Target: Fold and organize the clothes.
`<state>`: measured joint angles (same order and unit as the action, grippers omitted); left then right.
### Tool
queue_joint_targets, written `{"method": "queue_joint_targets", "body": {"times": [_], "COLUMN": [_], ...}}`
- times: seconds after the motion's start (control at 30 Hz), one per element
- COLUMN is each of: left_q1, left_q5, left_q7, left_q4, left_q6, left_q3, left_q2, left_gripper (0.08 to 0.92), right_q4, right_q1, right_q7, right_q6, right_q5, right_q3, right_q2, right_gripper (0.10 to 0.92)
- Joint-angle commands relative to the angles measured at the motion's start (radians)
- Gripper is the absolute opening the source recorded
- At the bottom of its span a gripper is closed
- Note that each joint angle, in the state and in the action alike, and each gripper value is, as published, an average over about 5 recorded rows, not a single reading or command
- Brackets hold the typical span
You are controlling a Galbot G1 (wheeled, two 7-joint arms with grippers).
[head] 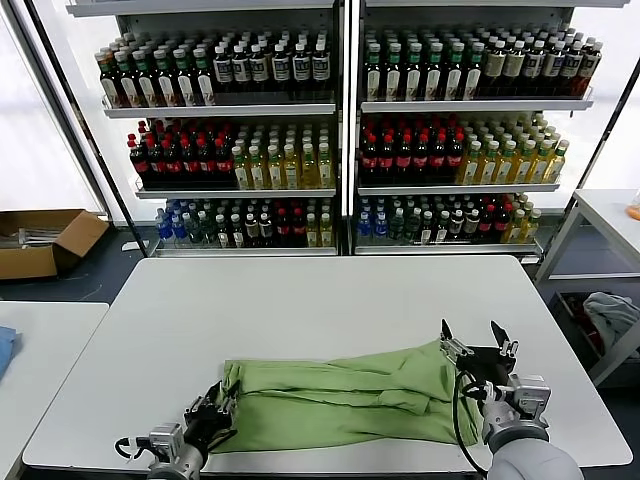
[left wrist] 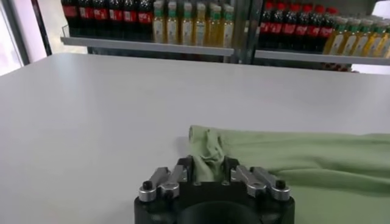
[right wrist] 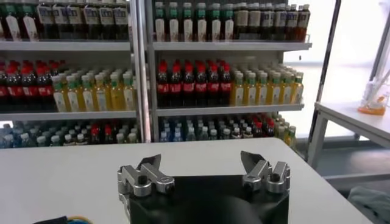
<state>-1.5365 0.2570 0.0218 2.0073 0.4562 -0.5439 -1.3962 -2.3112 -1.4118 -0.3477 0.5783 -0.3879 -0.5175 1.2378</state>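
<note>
The T-shirt's far end is by my right gripper, so next my left gripper pulls the T-shirt to the clear table on its own side before folding it.
A light green T-shirt lies folded into a long band across the front of the white table, plain side up. My left gripper is at the shirt's left end, low on the table, shut on a bunched edge of the shirt. The rest of the shirt stretches away over the table in the left wrist view. My right gripper is open and empty, raised over the shirt's right end. In the right wrist view the right gripper has wide-spread jaws with only bare table beyond.
Shelves of bottles stand behind the table. A cardboard box sits on the floor at left. A second table with a blue cloth is at far left. Another table and a cloth heap are at right.
</note>
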Motion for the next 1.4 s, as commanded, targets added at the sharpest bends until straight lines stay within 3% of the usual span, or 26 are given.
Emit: {"method": "queue_joint_targets", "body": {"times": [0.03,0.23,0.37,0.5,0.63,0.83,0.93,1.03,1.4], "left_q1": [-0.004,0.005,0.027,0.045,0.031,0.020,0.034,0.045,0.056], "left_q5": [0.005,0.007,0.055,0.186,0.269,0.283,0.264,0.219,0.037], "left_q7": [0.010,0.002,-0.017,-0.029,-0.009,0.033,0.041,0.050,0.077], "left_q4": [-0.041,-0.005,0.069,0.086,-0.002,-0.143,-0.148,-0.121,-0.041], "left_q6": [-0.019,-0.042,-0.030,0.005,0.012,0.000,-0.001,-0.006,-0.041], "left_q3": [-0.012,-0.084,-0.242,-0.465,-0.656,-0.752,-0.725,-0.656,-0.259], "left_q2": [-0.009,0.019,0.097,0.251,0.422,0.552,0.543,0.488,0.171], "left_gripper": [0.290,0.131,0.104,0.104,0.104,0.104,0.104,0.104,0.104], "right_q4": [0.002,0.008,0.011,0.024,0.040,0.053,0.055,0.042,-0.036], "right_q1": [0.022,0.033,0.047,0.078,0.113,0.145,0.150,0.135,-0.004], "right_q7": [0.001,0.001,0.001,0.001,0.000,-0.001,-0.001,0.002,0.000], "right_q6": [0.000,0.000,0.000,0.001,0.001,0.001,0.001,0.000,-0.009], "right_q5": [-0.010,-0.018,-0.021,-0.025,-0.023,-0.015,0.003,0.021,0.047], "right_q3": [-0.005,-0.010,-0.004,0.005,0.017,0.032,0.038,0.040,0.012], "right_q2": [-0.007,-0.014,-0.014,-0.014,-0.013,-0.006,-0.003,0.000,0.010], "right_gripper": [0.823,0.823,0.823,0.823,0.823,0.823,0.823,0.823,0.823]}}
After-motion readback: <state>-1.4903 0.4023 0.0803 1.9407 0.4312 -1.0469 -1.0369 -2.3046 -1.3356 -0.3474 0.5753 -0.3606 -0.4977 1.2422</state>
